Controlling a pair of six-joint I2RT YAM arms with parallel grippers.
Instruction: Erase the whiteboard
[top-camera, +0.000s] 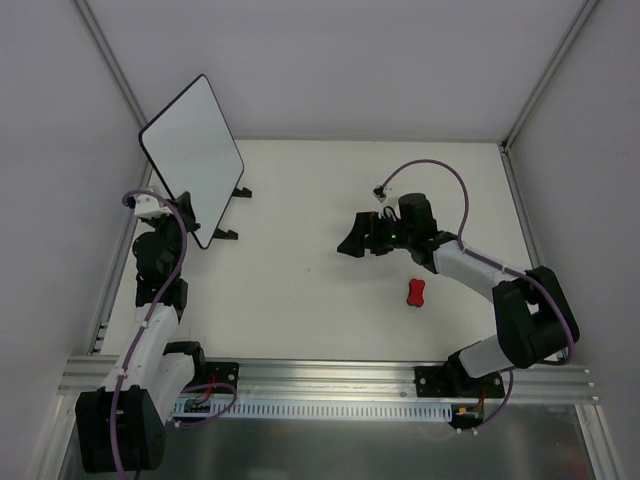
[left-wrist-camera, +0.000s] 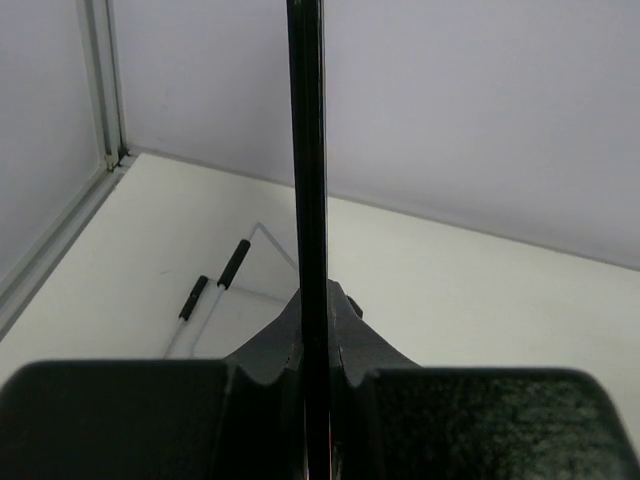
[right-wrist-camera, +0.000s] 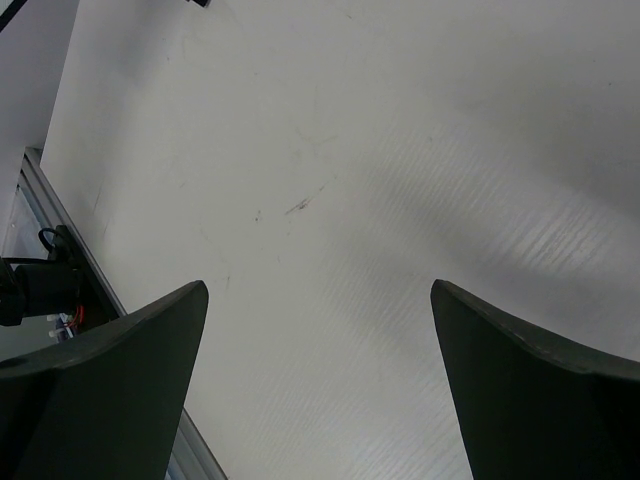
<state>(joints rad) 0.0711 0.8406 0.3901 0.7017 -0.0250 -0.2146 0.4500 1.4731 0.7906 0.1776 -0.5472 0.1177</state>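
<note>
My left gripper should go on tilting the whiteboard back until it rests and then let go, as the whiteboard's long edge is along the two black tabs (top-camera: 227, 235) and the stand (left-wrist-camera: 228, 284) is behind it.
The whiteboard (top-camera: 190, 150) is tilted up at the far left, and its face looks clean white with a thin black border. My left gripper (top-camera: 188, 218) is shut on its lower edge. In the left wrist view the whiteboard (left-wrist-camera: 307, 150) shows edge-on as a black vertical strip pinched between the jaws of the left gripper (left-wrist-camera: 318, 350). My right gripper (top-camera: 352, 243) is open and empty over the middle of the table. In the right wrist view the right gripper (right-wrist-camera: 320, 288) has only bare table between its fingers. The small red bone-shaped eraser (top-camera: 417, 292) lies on the table near the right arm.
Two small black tabs (top-camera: 240, 192) sit on the table beside the board. In the left wrist view they are part of a grey wire stand (left-wrist-camera: 215, 280). Grey walls close in the left, back and right. A metal rail (top-camera: 330, 375) runs along the near edge.
</note>
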